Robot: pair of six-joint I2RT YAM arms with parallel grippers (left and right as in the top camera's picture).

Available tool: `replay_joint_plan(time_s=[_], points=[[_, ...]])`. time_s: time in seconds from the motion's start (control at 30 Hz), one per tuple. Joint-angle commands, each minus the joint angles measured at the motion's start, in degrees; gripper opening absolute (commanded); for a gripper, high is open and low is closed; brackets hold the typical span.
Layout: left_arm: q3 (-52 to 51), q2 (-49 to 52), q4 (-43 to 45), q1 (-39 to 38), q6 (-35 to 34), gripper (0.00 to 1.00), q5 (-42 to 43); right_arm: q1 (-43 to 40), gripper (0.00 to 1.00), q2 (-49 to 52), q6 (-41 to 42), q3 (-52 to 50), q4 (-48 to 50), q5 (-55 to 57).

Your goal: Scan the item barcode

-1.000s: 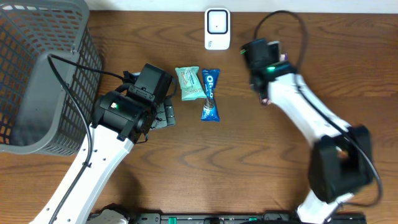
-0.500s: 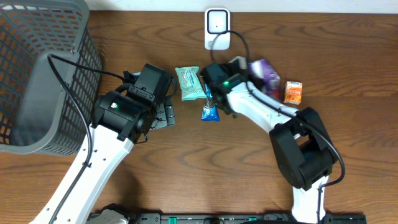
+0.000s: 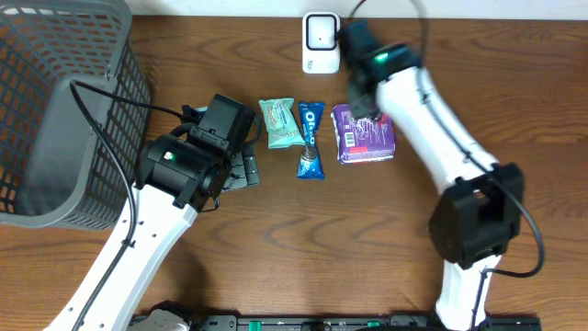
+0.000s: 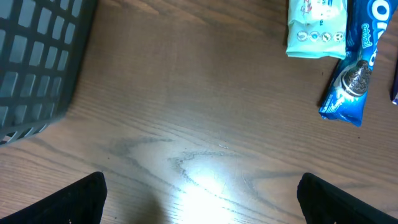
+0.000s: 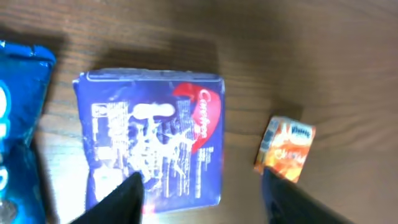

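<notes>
The robot's right gripper is empty near the scanner with the purple packet lying flat below it, so it should go back and pinch the packet's red end before the scan.
A purple packet of Carefree liners lies flat on the wood table, printed side up, right of a blue Oreo packet and a green packet. My right gripper hovers open just above the purple packet, its fingers apart and holding nothing. The white scanner stands at the table's far edge, close behind the right wrist. My left gripper is wide open over bare wood, left of the packets.
A small orange carton sits right of the purple packet; the right arm hides it in the overhead view. A large grey mesh basket fills the left side of the table.
My right gripper has opened, and the purple packet now lies flat beside the Oreo packet. The right arm has swung back toward the scanner. The left arm has not moved.
</notes>
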Motion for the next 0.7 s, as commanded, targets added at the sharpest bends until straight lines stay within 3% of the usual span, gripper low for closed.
replay_joint_plan(time_s=[0.0, 0.23, 0.67], points=[[-0.09, 0.42, -0.17, 0.2, -0.26, 0.98, -0.11, -4.76, 0.68, -0.15, -4.94, 0.94, -1.68, -14.84], [-0.09, 0.44, -0.17, 0.2, -0.26, 0.98, -0.11, -11.45, 0.67, -0.09, -8.79, -7.06, 2.05, -29.31], [-0.09, 0.44, -0.17, 0.2, -0.26, 0.98, -0.11, -17.35, 0.64, -0.09, -5.88, -25.03, 20.04, -41.86]])
